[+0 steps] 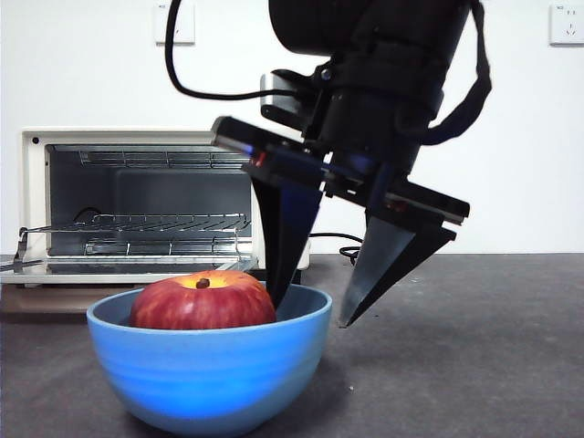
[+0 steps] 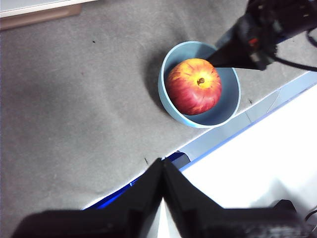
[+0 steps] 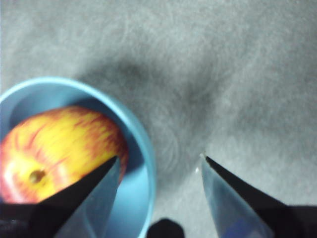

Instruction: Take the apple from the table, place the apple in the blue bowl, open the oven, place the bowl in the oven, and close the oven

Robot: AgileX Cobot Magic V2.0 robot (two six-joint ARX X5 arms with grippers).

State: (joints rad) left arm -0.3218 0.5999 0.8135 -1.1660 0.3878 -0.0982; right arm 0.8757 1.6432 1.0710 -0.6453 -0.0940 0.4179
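The blue bowl's side (image 1: 210,374) goes up around the apple (image 1: 204,302), so I expect the apple to stay snug inside when I raise the bowl and it tips slightly.
The dark-red apple (image 1: 203,301) (image 2: 194,85) (image 3: 54,144) lies stem-up inside the blue bowl (image 1: 210,374) (image 2: 228,106) (image 3: 143,148), which stands on the grey table (image 1: 474,347) near its front edge. My right gripper (image 1: 310,315) (image 3: 158,161) is open and straddles the bowl's right rim: one jaw reaches inside beside the apple, the other hangs outside the wall. Behind the bowl at the left stands the cream oven (image 1: 36,182) with its door (image 1: 119,269) folded down and its wire racks showing. My left gripper (image 2: 162,166) is shut and empty, high above the table's edge, apart from the bowl.
A black cord (image 1: 347,246) lies on the table behind the right arm. Two wall sockets (image 1: 175,23) (image 1: 566,23) sit on the white wall. The table's edge, with a pale blue strip (image 2: 213,139), runs close past the bowl.
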